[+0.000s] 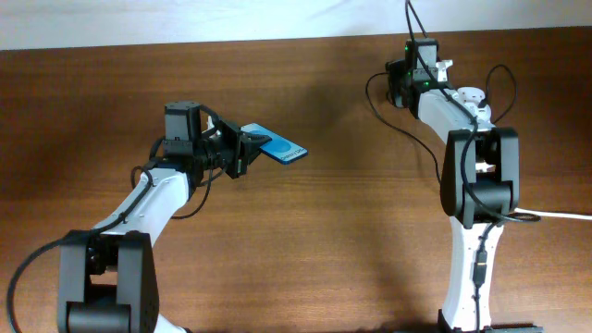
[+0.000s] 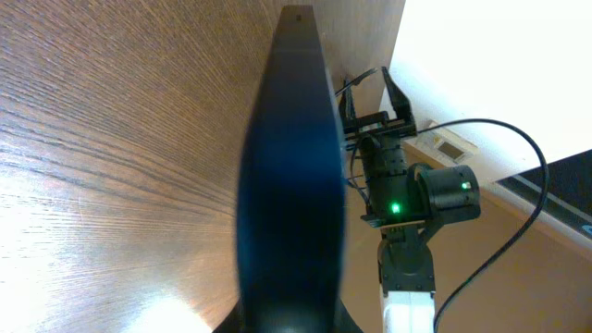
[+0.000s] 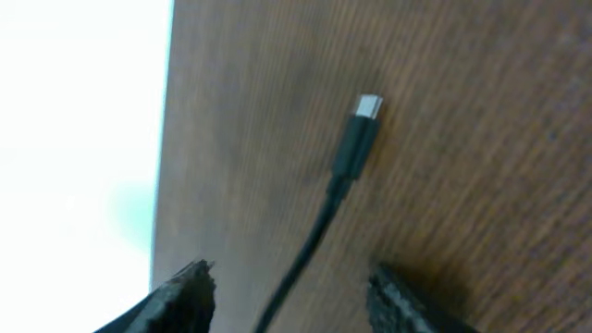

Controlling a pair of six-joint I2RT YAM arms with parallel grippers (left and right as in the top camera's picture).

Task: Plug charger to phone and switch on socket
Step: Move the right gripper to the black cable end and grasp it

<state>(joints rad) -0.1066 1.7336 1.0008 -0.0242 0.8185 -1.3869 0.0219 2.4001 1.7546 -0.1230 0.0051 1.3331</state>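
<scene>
The charger's thin cable (image 3: 294,274) runs at a slant between my right gripper's fingers, so I should close them at the base of the charger's black plug (image 3: 342,178), with the plug's metal tip pointing straight ahead.
My left gripper (image 1: 248,153) is shut on the phone (image 1: 283,149) and holds it above the table, its blue screen facing up. In the left wrist view the phone (image 2: 294,185) shows edge-on as a dark slab between the jaws. My right gripper (image 1: 400,80) is at the far back of the table, open. In the right wrist view the charger (image 3: 354,150), a thin black cable with a metal tip, lies on the wood and runs between the open fingers (image 3: 294,298). The socket (image 1: 445,66) shows only as white parts beside the right arm, which hides most of it.
A thick white cord (image 1: 561,215) runs off the right edge. Black robot cables (image 1: 504,79) loop round the right arm. The table's back edge meets a white wall (image 1: 277,18) just behind the right gripper.
</scene>
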